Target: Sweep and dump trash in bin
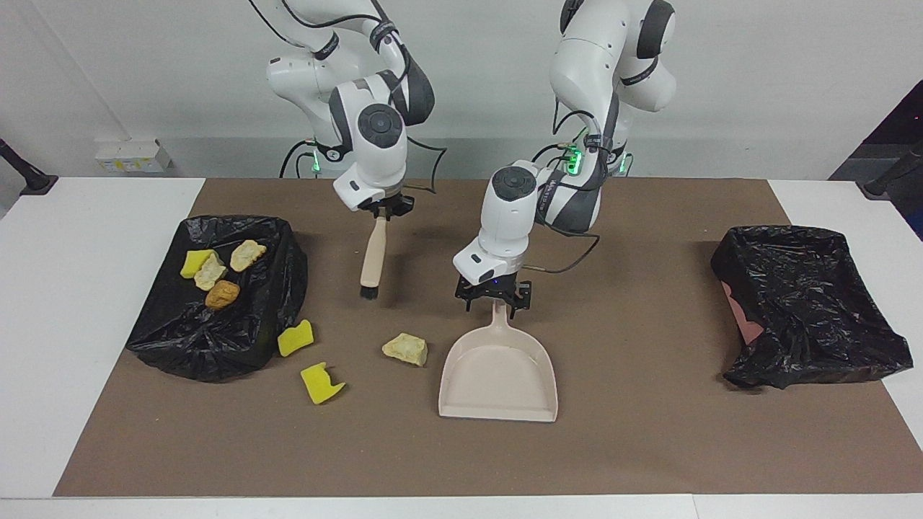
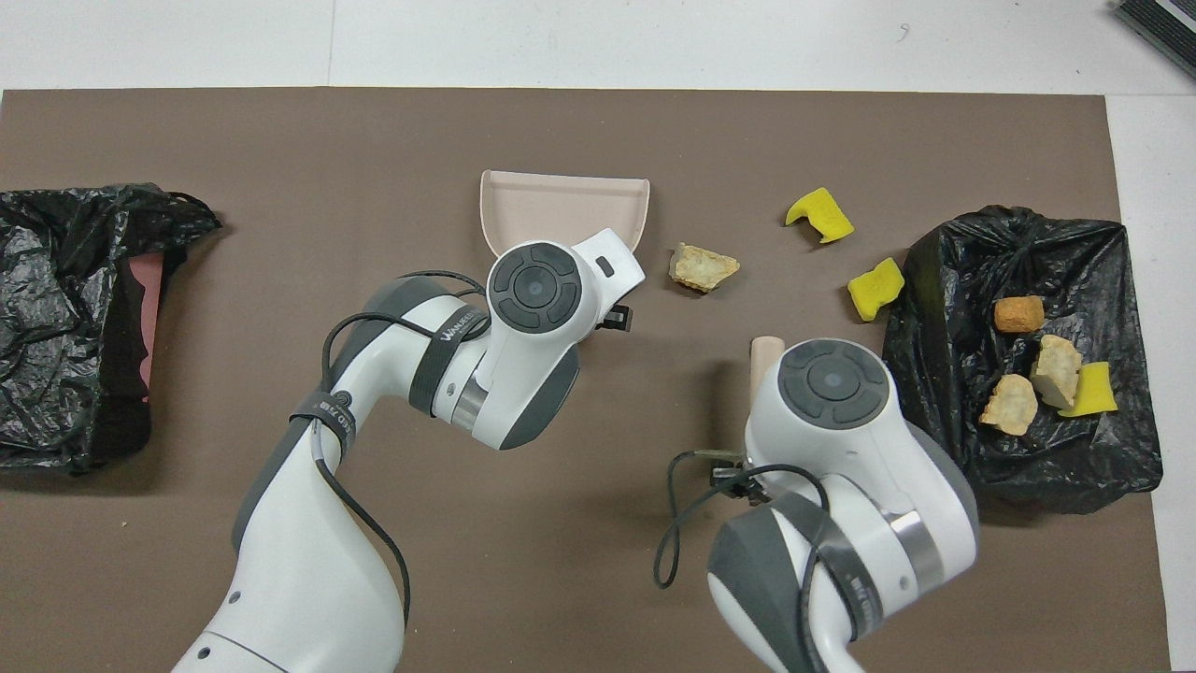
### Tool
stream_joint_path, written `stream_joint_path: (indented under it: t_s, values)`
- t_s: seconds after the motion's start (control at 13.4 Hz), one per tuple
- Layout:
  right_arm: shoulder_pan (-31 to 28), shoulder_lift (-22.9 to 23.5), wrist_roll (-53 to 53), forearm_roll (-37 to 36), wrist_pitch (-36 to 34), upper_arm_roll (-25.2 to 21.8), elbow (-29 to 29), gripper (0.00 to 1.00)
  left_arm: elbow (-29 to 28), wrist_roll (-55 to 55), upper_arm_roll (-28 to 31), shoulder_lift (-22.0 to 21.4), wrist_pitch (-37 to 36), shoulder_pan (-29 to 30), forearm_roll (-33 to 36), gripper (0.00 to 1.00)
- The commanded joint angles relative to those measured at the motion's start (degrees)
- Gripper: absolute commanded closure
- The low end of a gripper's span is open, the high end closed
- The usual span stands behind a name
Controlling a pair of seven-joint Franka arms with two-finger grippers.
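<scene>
The dustpan's open edge (image 1: 497,417) points away from the trash next to it, so my left gripper should first turn the dustpan by its handle (image 1: 499,315) to face the trash.
My right gripper (image 1: 387,210) is shut on the top of the beige brush (image 1: 373,256), which hangs bristles down over the mat. The beige dustpan (image 1: 499,371) lies flat on the mat, and my open left gripper (image 1: 494,301) sits at its handle end with a finger on either side. Loose trash lies beside the pan toward the right arm's end: a pale crusty chunk (image 1: 405,349) and two yellow sponge pieces (image 1: 296,337) (image 1: 320,383). The bin (image 1: 807,303), lined with black plastic, stands at the left arm's end.
A crumpled black bag (image 1: 216,339) at the right arm's end carries several more scraps (image 1: 221,294). A brown mat (image 1: 649,447) covers most of the white table. From overhead, both wrists hide their grippers, and only the brush's end (image 2: 766,355) pokes out.
</scene>
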Motion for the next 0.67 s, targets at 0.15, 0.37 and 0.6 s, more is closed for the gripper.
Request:
stream_joint_path:
  t_s: [0.15,0.37,0.6]
  values:
    - [-8.59,2.72,-2.97,-11.27,1.53,0.91,2.08,1.0,-0.85,-0.23,1.1,-1.36,-2.09,-0.81,-0.1,0.0]
    - [-10.1,4.47,-2.97,-15.51,2.4,0.91,2.17,1.0,-0.94,-0.23,1.45,-1.45,-2.35,-0.81,-0.01,0.17]
    - [-11.33,7.45,-2.97,-18.57,5.82,0.91,2.26,1.0,-0.94,-0.05,1.72,-2.41,-4.28,-0.81,0.08,0.45]
